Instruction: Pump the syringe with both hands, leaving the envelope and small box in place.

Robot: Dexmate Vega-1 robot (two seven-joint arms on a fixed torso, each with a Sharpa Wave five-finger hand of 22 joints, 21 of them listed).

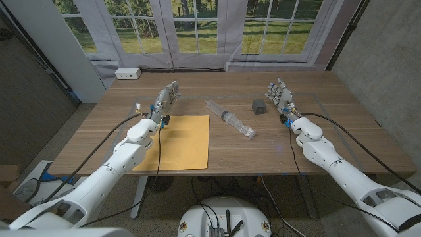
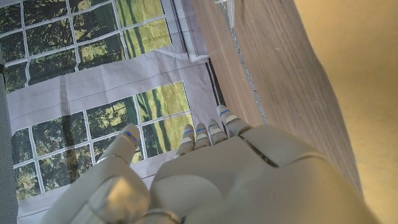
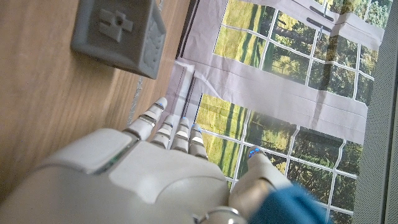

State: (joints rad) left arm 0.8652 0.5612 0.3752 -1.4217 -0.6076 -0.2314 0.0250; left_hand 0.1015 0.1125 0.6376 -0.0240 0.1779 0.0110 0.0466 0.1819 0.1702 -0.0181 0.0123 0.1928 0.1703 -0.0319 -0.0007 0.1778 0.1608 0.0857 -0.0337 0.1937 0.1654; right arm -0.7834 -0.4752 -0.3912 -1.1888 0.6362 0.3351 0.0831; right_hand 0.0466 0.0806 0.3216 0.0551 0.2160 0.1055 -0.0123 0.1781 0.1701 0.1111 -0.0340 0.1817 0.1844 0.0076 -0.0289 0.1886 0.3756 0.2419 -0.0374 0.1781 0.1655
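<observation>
The plunger (image 1: 249, 133) is sticking far out of the syringe's body (image 1: 239, 124). It will go straight in toward the syringe's tip and stay in when I push it.
A clear plastic syringe (image 1: 230, 118) lies slantwise on the table's middle, touched by neither hand. To its left lies a yellow envelope (image 1: 179, 140), seen too in the left wrist view as the envelope (image 2: 367, 74). A small grey box (image 1: 259, 106) stands just right of the syringe's far end; the right wrist view shows this box (image 3: 118, 34) close up. My left hand (image 1: 166, 100) stands beyond the envelope's far left corner, fingers apart, holding nothing. My right hand (image 1: 281, 97) stands right of the box, fingers apart and empty. The wrist views show the left hand (image 2: 211, 180) and the right hand (image 3: 137, 180) from behind.
A white power strip (image 1: 127, 74) sits at the table's far left edge. Windows and a grey curtain (image 1: 217, 33) stand behind the wooden table (image 1: 329, 141). Black cables run along both arms.
</observation>
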